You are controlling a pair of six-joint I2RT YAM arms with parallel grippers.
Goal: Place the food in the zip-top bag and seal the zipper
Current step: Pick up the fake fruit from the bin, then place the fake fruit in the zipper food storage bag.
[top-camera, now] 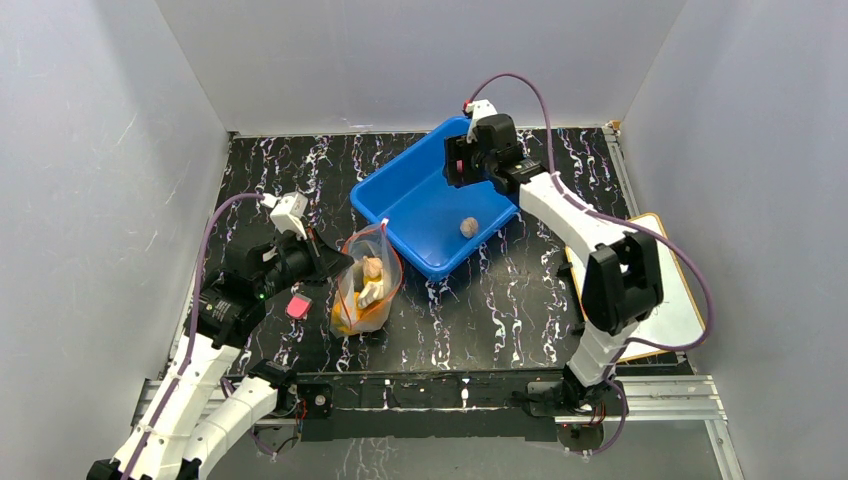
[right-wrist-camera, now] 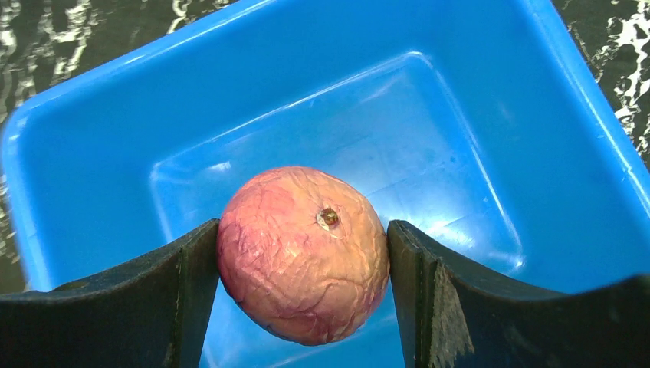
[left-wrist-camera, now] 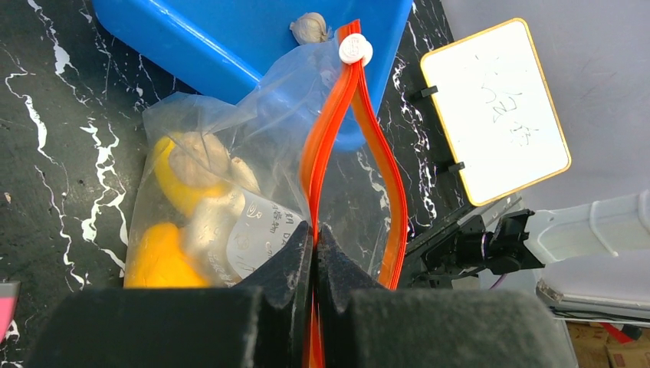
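The zipper's sides [top-camera: 401,272] are spread apart at my left gripper, so my right gripper keeps going toward the bag's opening [top-camera: 374,254] and lets go of the pink-orange fruit inside the bag.
The clear zip-top bag [top-camera: 366,290] stands on the table beside the blue bin's near corner. Its mouth is open, and yellow, orange [left-wrist-camera: 157,261] and beige [left-wrist-camera: 195,157] food lies inside. My left gripper [top-camera: 335,262] is shut on one side of the red-orange zipper [left-wrist-camera: 322,153]. The strip's two sides spread apart and meet at the white slider [left-wrist-camera: 355,50]. My right gripper [top-camera: 457,165] hangs over the bin, shut on a round pink-orange fruit [right-wrist-camera: 303,253]. A beige-brown lump [top-camera: 468,228] lies in the bin and also shows in the left wrist view [left-wrist-camera: 310,28].
The blue bin [top-camera: 400,200] sits at the back centre, its corner touching the bag. A small pink block [top-camera: 297,305] lies left of the bag, by my left arm. A white board with an orange edge [top-camera: 670,290] lies at the right table edge.
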